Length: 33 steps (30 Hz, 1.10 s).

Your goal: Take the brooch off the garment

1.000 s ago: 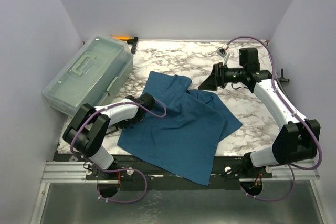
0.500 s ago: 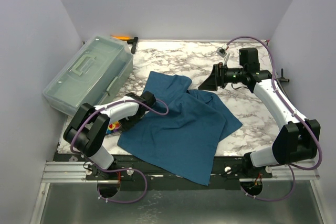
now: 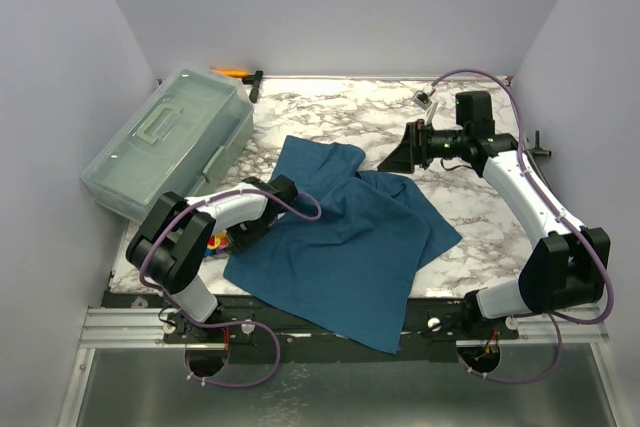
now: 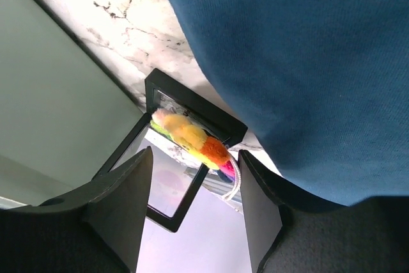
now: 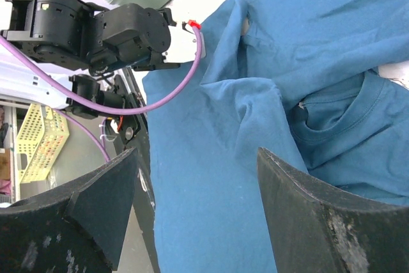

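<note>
The brooch lies clear of the garment, whose top part is bunched in folds [image 3: 350, 191], so my right gripper should grab the garment's far shoulder [image 3: 408, 182] and pull it flat.
The brooch [image 4: 190, 140], a fuzzy yellow, orange, pink and green piece with a white loop, lies on a black-framed clear case [image 4: 167, 212] at the table's left front. In the top view the brooch [image 3: 214, 242] shows just left of the garment [image 3: 350, 237], a teal-blue T-shirt spread over the marble. My left gripper [image 4: 195, 158] stands open just short of the brooch, its jaws apart from it and holding nothing; its right side lies against the garment's edge [image 4: 307, 62]. My right gripper [image 3: 400, 154] hangs open above the shirt's far right part [image 5: 255, 126], empty.
A clear plastic toolbox [image 3: 170, 142] stands at the left, close behind the left arm. An orange-handled tool [image 3: 235, 72] lies at the back wall. A small object [image 3: 425, 99] sits at the back right. The shirt's hem hangs over the front edge.
My left gripper has opened and drawn back slightly; the brooch, hidden under it a second ago, now lies free on the black-framed case. The right arm has not moved.
</note>
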Tool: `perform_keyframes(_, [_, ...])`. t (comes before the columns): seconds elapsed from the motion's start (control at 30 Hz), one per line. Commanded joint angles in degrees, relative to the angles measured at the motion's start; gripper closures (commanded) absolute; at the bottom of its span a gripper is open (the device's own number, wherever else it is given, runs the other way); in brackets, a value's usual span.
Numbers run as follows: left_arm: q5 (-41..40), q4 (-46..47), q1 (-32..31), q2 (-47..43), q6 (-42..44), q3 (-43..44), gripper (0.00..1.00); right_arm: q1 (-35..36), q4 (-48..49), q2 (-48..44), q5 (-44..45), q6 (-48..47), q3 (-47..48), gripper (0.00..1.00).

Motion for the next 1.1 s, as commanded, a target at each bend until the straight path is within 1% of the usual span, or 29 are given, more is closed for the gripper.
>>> perform_keyframes(0.0, [-1.9,0.7,-0.2,-0.4,-0.8,2.1,0.42,0.2,-1.5,-1.1,1.4,-1.3,-0.6,0.22])
perform_keyframes(0.03, [-0.8,0.7,-0.2,-1.0,-0.5,2.8,0.42,0.2,-1.8,-1.1,1.6,-1.6,-0.7,0.22])
perform_keyframes(0.1, [2.2,0.5,-0.2,-2.8,0.5,4.1,0.34,0.2,-2.5,-1.0,2.1,-2.2,-0.6,0.23])
perform_keyframes(0.17, [6.1,0.0,-0.1,-5.1,2.0,5.5,0.23,0.2,-3.4,-1.1,3.1,-2.9,-0.5,0.22])
perform_keyframes(0.27, [11.6,-0.8,-0.2,-8.1,3.5,7.6,0.03,0.2,-5.2,-1.3,5.8,-4.5,-0.4,0.23])
perform_keyframes(0.3, [13.2,-1.1,-0.1,-8.7,4.0,8.2,0.01,0.1,-5.8,-1.3,6.6,-5.1,-0.3,0.22])
perform_keyframes(0.4, [17.9,-1.9,-0.2,-10.0,4.9,11.4,0.01,0.0,-7.4,-1.3,10.3,-6.1,0.0,0.23])
perform_keyframes(0.53, [27.3,-2.0,0.6,-10.1,7.1,17.9,0.01,-0.2,-11.4,-0.5,16.8,-10.6,1.0,0.24])
perform_keyframes(0.6, [30.7,-1.9,1.1,-8.5,9.2,21.2,0.01,-0.3,-13.8,0.5,19.9,-13.0,1.4,0.25])
perform_keyframes(0.63, [32.4,-1.8,2.2,-7.6,10.1,23.2,0.01,-0.3,-15.1,1.0,21.9,-14.1,1.6,0.26])
perform_keyframes(0.7, [39.0,-1.1,5.4,-4.6,11.6,27.3,0.01,-0.3,-15.6,2.0,25.9,-15.2,1.3,0.27])
perform_keyframes(0.77, [42.3,-1.1,7.7,-0.3,13.4,31.7,0.02,-0.3,-15.9,3.7,30.5,-16.2,1.5,0.30])
perform_keyframes(0.9, [42.0,-0.9,7.9,9.3,16.7,40.3,0.08,-0.3,-16.3,9.0,36.3,-18.2,3.0,0.35])
perform_keyframes(1.07, [39.4,-0.1,8.1,22.9,17.6,52.3,0.17,-0.4,-14.9,15.3,37.3,-19.3,4.7,0.37])
